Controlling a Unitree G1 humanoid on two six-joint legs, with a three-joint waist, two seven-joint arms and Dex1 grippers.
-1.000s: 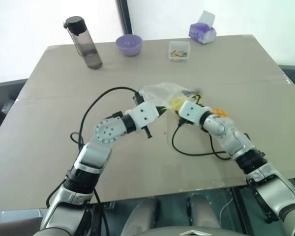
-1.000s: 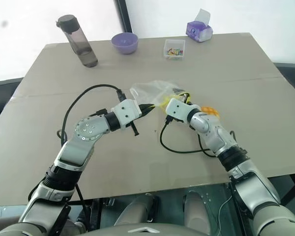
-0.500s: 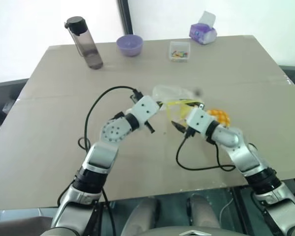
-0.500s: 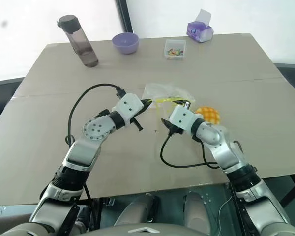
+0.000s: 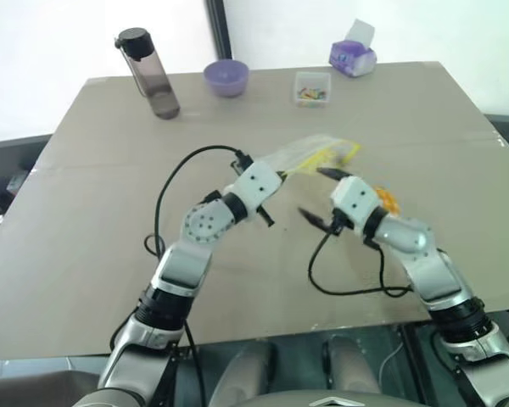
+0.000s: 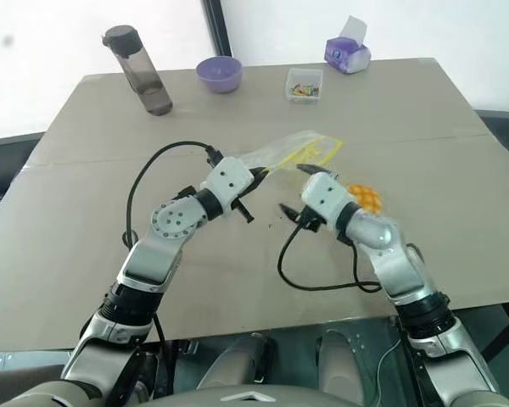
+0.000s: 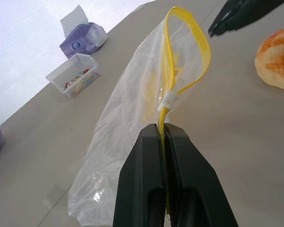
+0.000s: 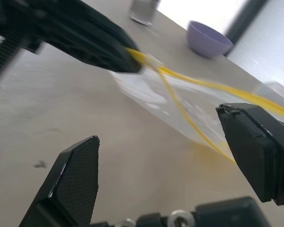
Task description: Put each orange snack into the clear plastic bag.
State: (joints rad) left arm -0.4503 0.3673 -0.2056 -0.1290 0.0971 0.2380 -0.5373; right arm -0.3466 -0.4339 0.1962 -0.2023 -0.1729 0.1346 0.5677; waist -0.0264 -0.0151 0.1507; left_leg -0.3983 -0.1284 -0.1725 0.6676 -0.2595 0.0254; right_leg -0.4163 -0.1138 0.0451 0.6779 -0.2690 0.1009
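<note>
My gripper will push the orange snack in, and the clear plastic bag's opening will stay wide open as it does, because the two sides of the yellow seal strip are spread apart while my left gripper holds one end.
My left gripper is shut on the yellow seal strip of the clear plastic bag, near mid-table. In the left wrist view the strip forms an open loop above the pinching fingers. The bag's body trails away from the gripper and looks empty. My right gripper stands open, fingers wide apart, just short of the bag's mouth and facing it. The orange snack, a round bun with a grid top, lies on the table just behind my right wrist, outside the bag.
At the table's far edge stand a dark water bottle, a purple bowl, a small clear box of coloured bits and a purple tissue pack. Black cables loop over the table near both arms.
My right gripper has drawn back from the bag's mouth and rolled, still open. The bun behind it is still partly hidden. The bag has stretched out flatter from my left gripper.
</note>
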